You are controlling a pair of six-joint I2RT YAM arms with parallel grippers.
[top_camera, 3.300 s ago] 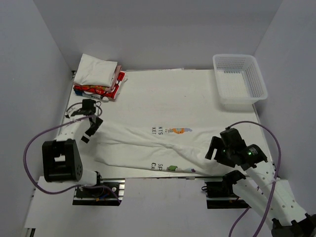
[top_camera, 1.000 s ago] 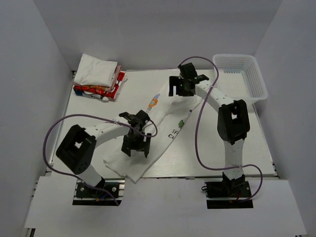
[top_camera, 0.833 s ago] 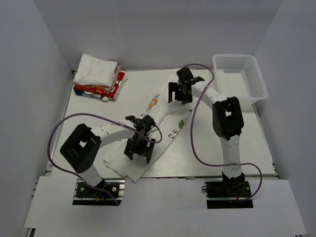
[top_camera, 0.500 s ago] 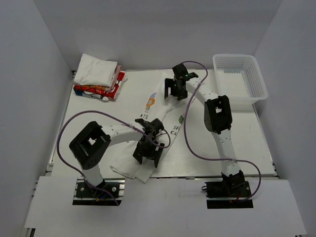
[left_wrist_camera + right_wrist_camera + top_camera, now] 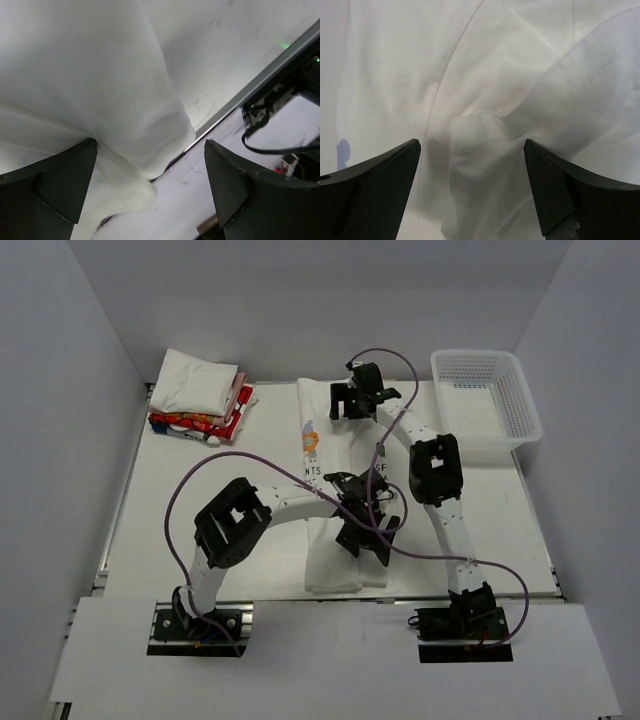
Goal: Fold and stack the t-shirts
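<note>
I should expect more print to be hidden on the white t-shirt's bottom side [image 5: 330,562], because dark lettering [image 5: 313,471] stops short at the white t-shirt's folded edge.
A white t-shirt [image 5: 327,562] with an orange print and dark lettering lies as a long folded strip running from the back of the table to its front edge. My left gripper [image 5: 366,531] hovers open over the strip's near right side. In the left wrist view the open left gripper [image 5: 150,145] shows the cloth's corner [image 5: 125,125] under it, one finger [image 5: 60,175] against the fabric. My right gripper [image 5: 352,403] stands open over the strip's far end. Rumpled white cloth [image 5: 485,100] lies beneath the right gripper [image 5: 470,142]. Nothing is gripped.
A stack of folded t-shirts [image 5: 197,383], white on top and red patterned below, sits at the back left. A white mesh basket [image 5: 486,402] stands at the back right. The table's front edge [image 5: 250,85] runs just past the cloth's corner.
The shirt has swung from a diagonal lie to a straight front-to-back strip. My left gripper moved right along its near end. The right gripper shifted left and back.
</note>
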